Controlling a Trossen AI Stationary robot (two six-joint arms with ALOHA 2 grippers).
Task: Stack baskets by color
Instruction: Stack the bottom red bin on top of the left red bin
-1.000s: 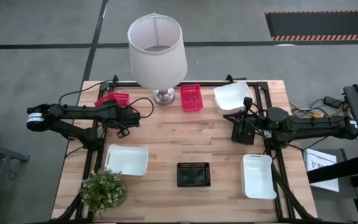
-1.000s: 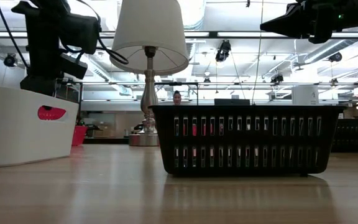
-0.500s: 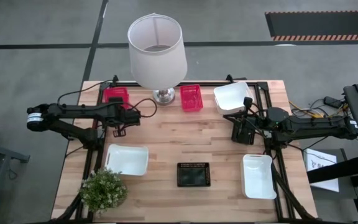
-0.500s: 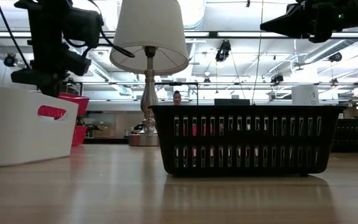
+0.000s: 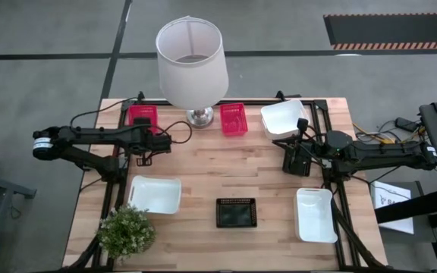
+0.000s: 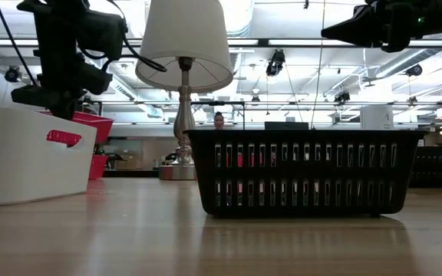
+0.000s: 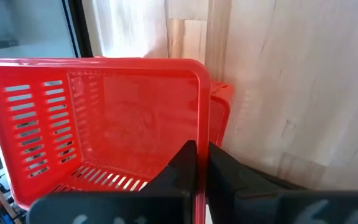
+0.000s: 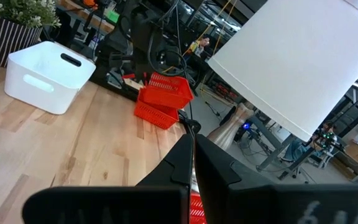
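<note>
The raised red basket [image 8: 168, 91] slants over the second red basket, so my left gripper should open and press the raised red basket's rim down into place.
A red basket [image 5: 143, 115] hangs at the table's far left with my left gripper [image 7: 197, 152] shut on it, just above a second red basket [image 7: 221, 102] that stands on the table. A third red basket [image 5: 233, 119] stands beside the lamp's foot. White baskets rest at the far right [image 5: 283, 119], near left [image 5: 155, 194] and near right [image 5: 315, 214]. A black basket [image 5: 236, 213] sits on its base near the front middle. My right gripper [image 5: 294, 155] stays shut and level above the right side, holding nothing. My left gripper pinches one side wall of the red basket at its rim [image 7: 200, 127], one finger inside the basket and one outside. The fingers slant down onto it from the table's near side. The basket is raised, mouth up, over the second red basket [image 8: 157, 113]; whether the two touch I cannot tell.
A lamp with a white shade [image 5: 192, 57] stands at the far middle, its metal foot [image 5: 199, 116] between the red baskets. A small green potted plant [image 5: 126, 231] sits at the near left corner. Bare wood lies across the table's middle [image 5: 226, 163].
My left gripper has rolled at the wrist without shifting place. The red basket in its hold, skewed and tipped a second ago, has swung round and now sits square and level above the second red basket.
</note>
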